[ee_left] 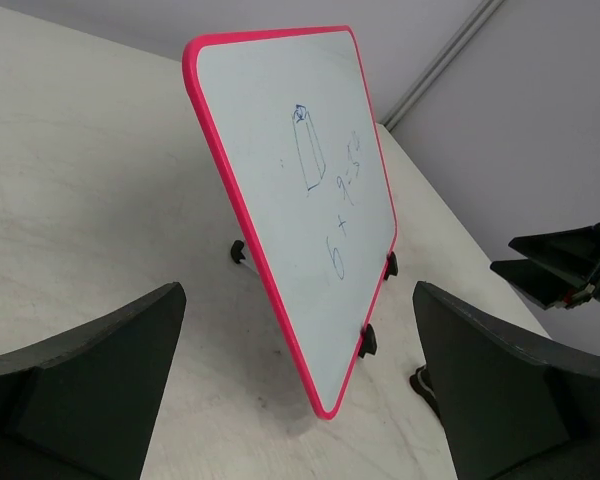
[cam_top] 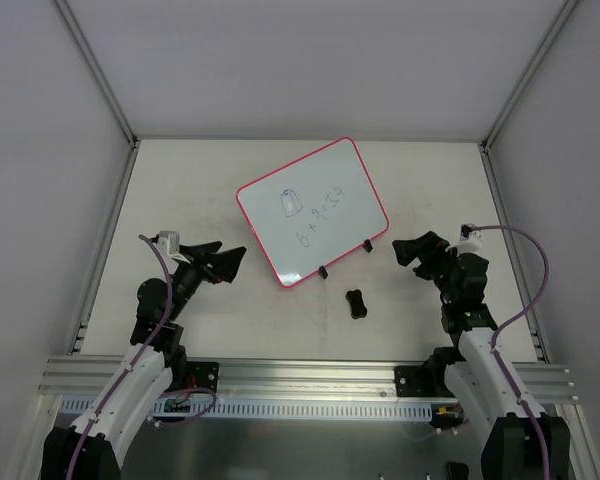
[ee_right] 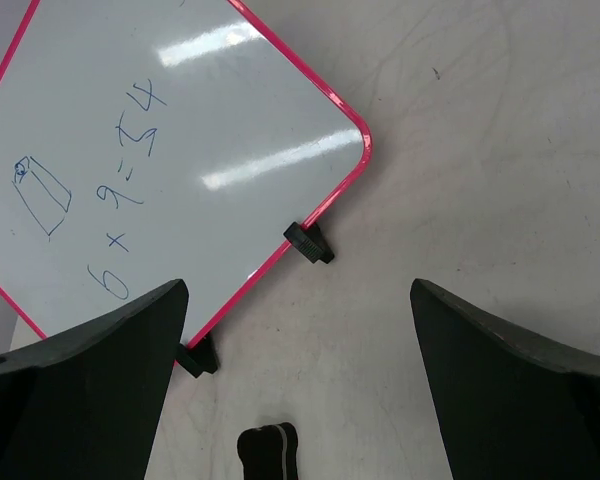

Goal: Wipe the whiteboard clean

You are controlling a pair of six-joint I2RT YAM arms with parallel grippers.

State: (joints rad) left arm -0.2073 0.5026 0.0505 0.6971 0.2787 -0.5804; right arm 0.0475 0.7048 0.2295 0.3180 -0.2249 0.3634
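I keep moving my open right gripper toward the eraser's narrow waist until both fingers are on either side of it, because the black eraser lies clear of the whiteboard's feet.
The whiteboard, white with a pink-red rim, stands propped at a slant on small black feet in the middle of the table. It carries a blue box sketch and a sum. It also shows in the left wrist view and the right wrist view. The black bone-shaped eraser lies on the table just in front of the board, also in the right wrist view. My left gripper is open and empty, left of the board's near corner. My right gripper is open and empty, right of the board.
The pale table is bounded by metal frame posts at the back corners and an aluminium rail at the near edge. The right gripper shows in the left wrist view beyond the board.
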